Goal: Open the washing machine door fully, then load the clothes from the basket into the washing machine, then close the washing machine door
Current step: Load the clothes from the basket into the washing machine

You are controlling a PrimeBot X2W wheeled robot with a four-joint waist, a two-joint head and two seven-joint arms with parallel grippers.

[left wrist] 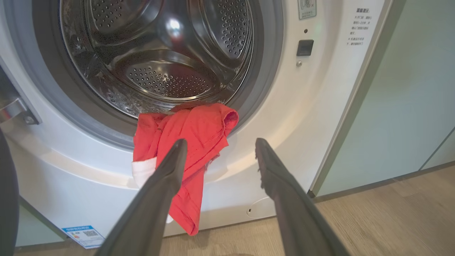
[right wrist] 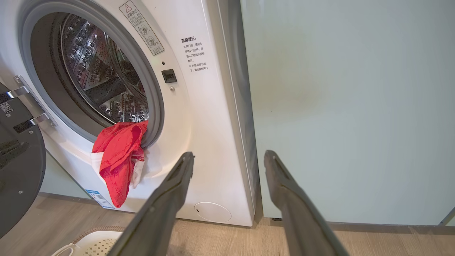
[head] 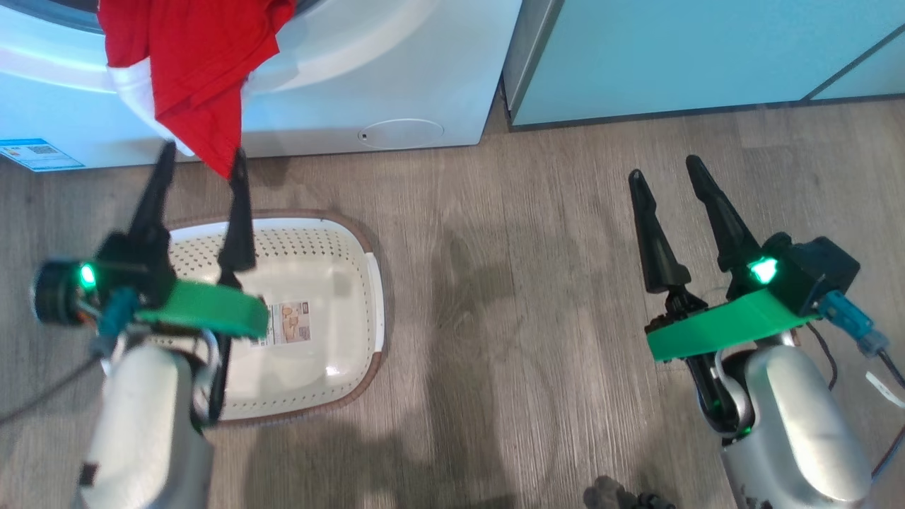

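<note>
The white piece (head: 136, 88) shows from under the dangling red clothes (head: 199, 97). I expect it to come along into the drum when I carry the red clothes in.
The red clothes (head: 191, 78) with a white piece hang over the lower lip of the washing machine (head: 368, 85) drum mouth, partly inside, partly dangling down the front (left wrist: 185, 149) (right wrist: 119, 163). My left gripper (head: 201, 159) is open just below the dangling cloth, over the far rim of the basket (head: 353, 254), nothing between its fingers (left wrist: 170, 167). My right gripper (head: 664, 170) stands open over bare floor to the right, empty (right wrist: 229, 156). The washing machine door (right wrist: 17, 167) is swung open at the left of the right wrist view. The steel drum (left wrist: 160, 57) is open.
Pale green cabinets (head: 693, 56) stand right of the machine. Wooden floor (head: 509, 283) lies between the basket and my right arm. The basket holds no cloth, only its label sticker (head: 286, 322). A dark object (head: 608, 495) shows at the bottom edge.
</note>
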